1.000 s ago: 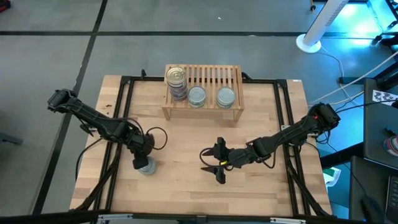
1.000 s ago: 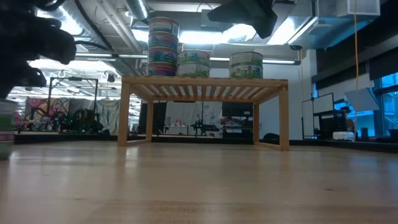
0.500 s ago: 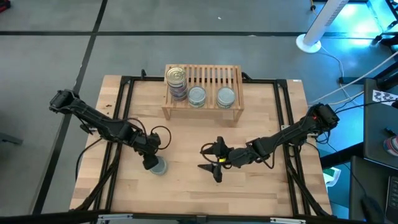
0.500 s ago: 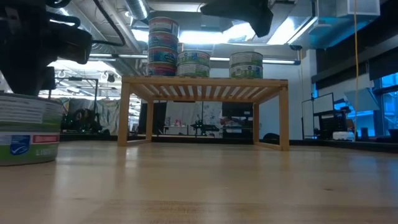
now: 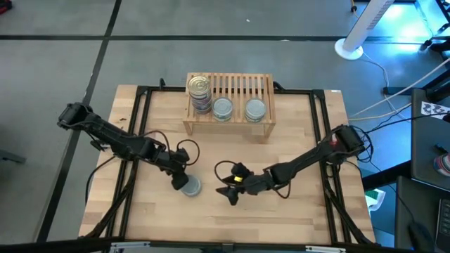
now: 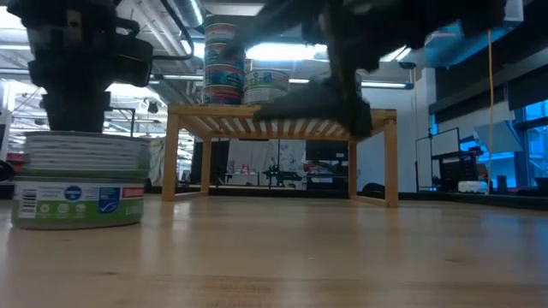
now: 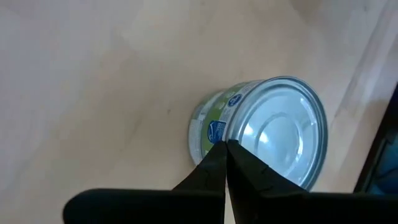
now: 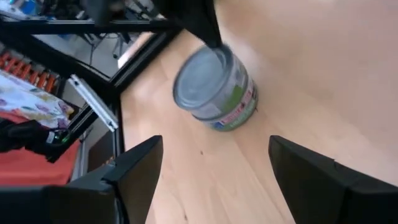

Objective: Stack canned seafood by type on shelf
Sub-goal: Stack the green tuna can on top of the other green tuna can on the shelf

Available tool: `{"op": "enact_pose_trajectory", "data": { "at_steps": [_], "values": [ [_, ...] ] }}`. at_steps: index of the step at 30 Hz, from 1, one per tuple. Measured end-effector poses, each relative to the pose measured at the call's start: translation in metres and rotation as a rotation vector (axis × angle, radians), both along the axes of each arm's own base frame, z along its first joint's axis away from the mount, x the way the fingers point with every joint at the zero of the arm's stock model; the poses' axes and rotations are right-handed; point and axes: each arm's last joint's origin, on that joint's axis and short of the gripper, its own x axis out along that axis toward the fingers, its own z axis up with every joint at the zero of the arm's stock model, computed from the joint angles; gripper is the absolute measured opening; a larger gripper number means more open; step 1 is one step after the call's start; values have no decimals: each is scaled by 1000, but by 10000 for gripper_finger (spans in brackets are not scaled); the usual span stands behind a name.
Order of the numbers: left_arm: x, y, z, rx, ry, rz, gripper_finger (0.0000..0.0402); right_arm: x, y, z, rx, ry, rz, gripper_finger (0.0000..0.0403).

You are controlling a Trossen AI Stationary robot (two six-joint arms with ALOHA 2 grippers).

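Note:
I expect the top tin (image 8: 208, 81) to come free and leave another tin standing when I lift it, because a rimmed seam (image 8: 236, 106) runs around the side of the canned seafood.
Two tins of canned seafood (image 5: 191, 187) with silver lids and green labels stand upright on the table, one on the other, left of centre; they also show in the low view (image 6: 79, 184). My left gripper (image 5: 181, 180) is shut, its tips at the tin's left top edge. My right gripper (image 5: 229, 194) hangs open just right of the tin, which lies ahead of its fingers (image 8: 214, 87) without touching them. On the shelf (image 5: 239, 86) at the back stand a tall stack of tins (image 5: 200, 91) and two shorter stacks of two tins (image 5: 223, 109) (image 5: 255, 109) each. My left gripper touches the tin's top rim (image 7: 231, 138) on the side facing the table's left edge, with its shut fingertips (image 7: 219, 155). The fingers slant down from the left. The tin stands upright on another tin, which has its bottom on the table.
A black frame (image 5: 140, 126) runs around the tabletop under both arms. Bare wood lies between the tin and the shelf's front legs (image 5: 190, 128). Cables loop near both wrists.
My left gripper, still shut, has gone toward the table's right edge and tipped more downward; both tins have slid along the table with it, staying upright. My right gripper, still open, has rolled, sunk and come toward the tin.

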Motion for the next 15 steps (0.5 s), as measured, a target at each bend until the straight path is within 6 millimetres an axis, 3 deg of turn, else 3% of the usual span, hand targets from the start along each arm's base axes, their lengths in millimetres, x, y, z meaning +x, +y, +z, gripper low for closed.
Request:
{"op": "enact_pose_trajectory", "data": {
  "at_steps": [6, 15],
  "values": [
    [3, 9, 0, 31, -11, 31, 3, 15, -10, -28, 122, 2, -61, 293],
    [7, 13, 2, 72, -53, 33, 3, 32, -29, -47, 273, -58, -86, 293]
  ]
}}
